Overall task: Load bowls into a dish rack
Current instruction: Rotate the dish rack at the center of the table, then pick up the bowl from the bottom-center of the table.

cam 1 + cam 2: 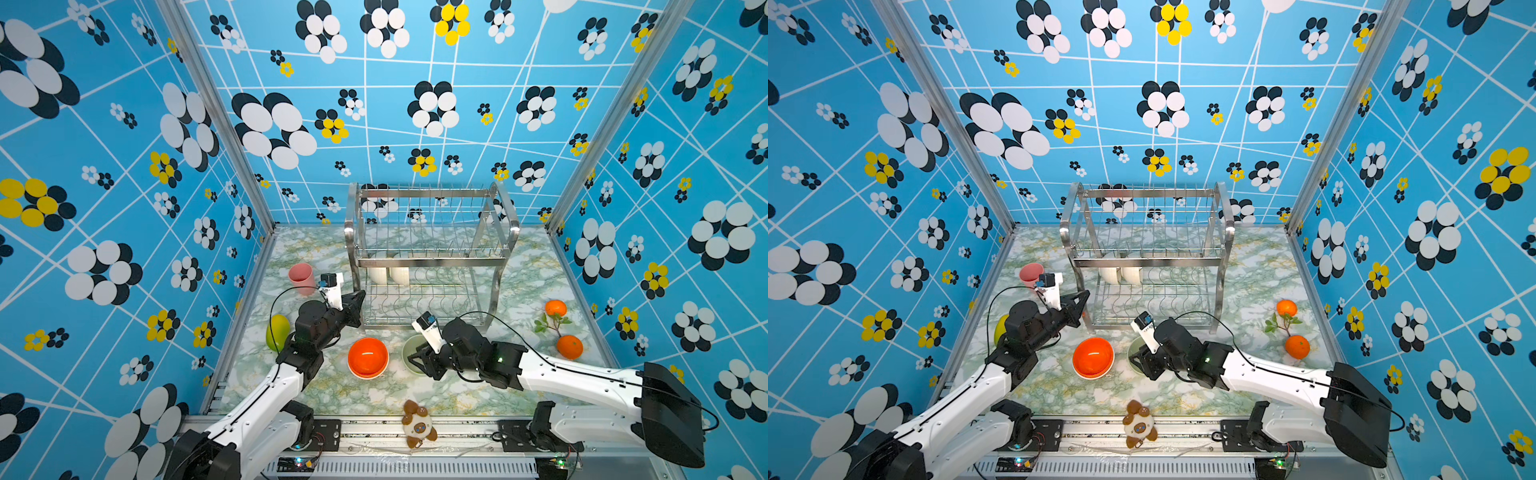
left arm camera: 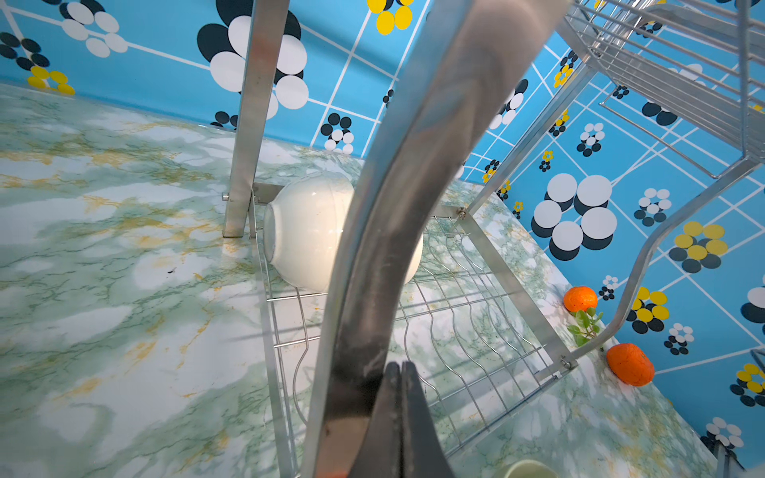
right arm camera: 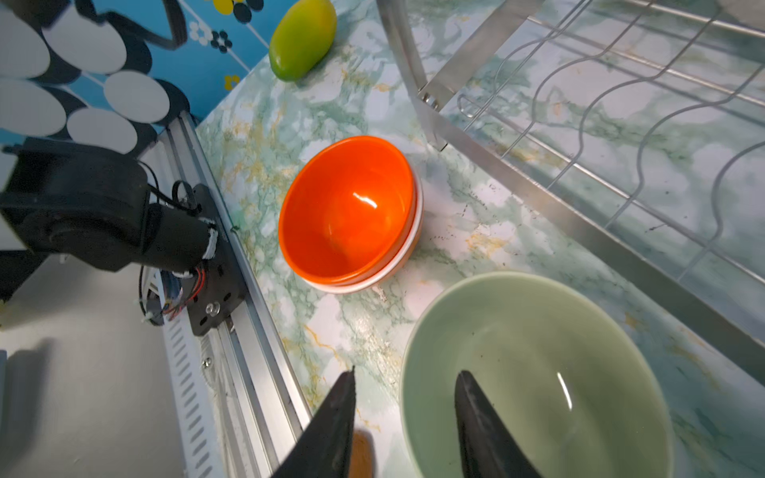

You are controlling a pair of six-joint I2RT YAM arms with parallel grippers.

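The fingers of the robot's left gripper crowd the lower level's free front end [image 1: 379,305], so next the left gripper moves back before the right gripper puts in the sage green bowl [image 1: 411,348].
The steel dish rack [image 1: 432,262] stands at the back middle of the table. Two cream-white bowls [image 1: 388,274] rest on edge at the left end of its lower tier; the left wrist view shows one [image 2: 306,231]. An orange bowl [image 1: 368,357] sits nested in a white one in front of the rack. Right of them stands the sage green bowl [image 3: 559,372]. My right gripper [image 3: 405,380] is open astride its near rim, one finger inside and one outside. My left gripper [image 2: 399,366] is shut on nothing, its tips against the rack's left front frame [image 2: 414,174].
A pink cup [image 1: 301,277] stands left of the rack and a green mango [image 1: 277,331] lies by the left wall. Two oranges [image 1: 555,308] [image 1: 569,347] with a leafy sprig [image 1: 552,324] lie at the right. A plush toy [image 1: 417,424] sits on the front rail.
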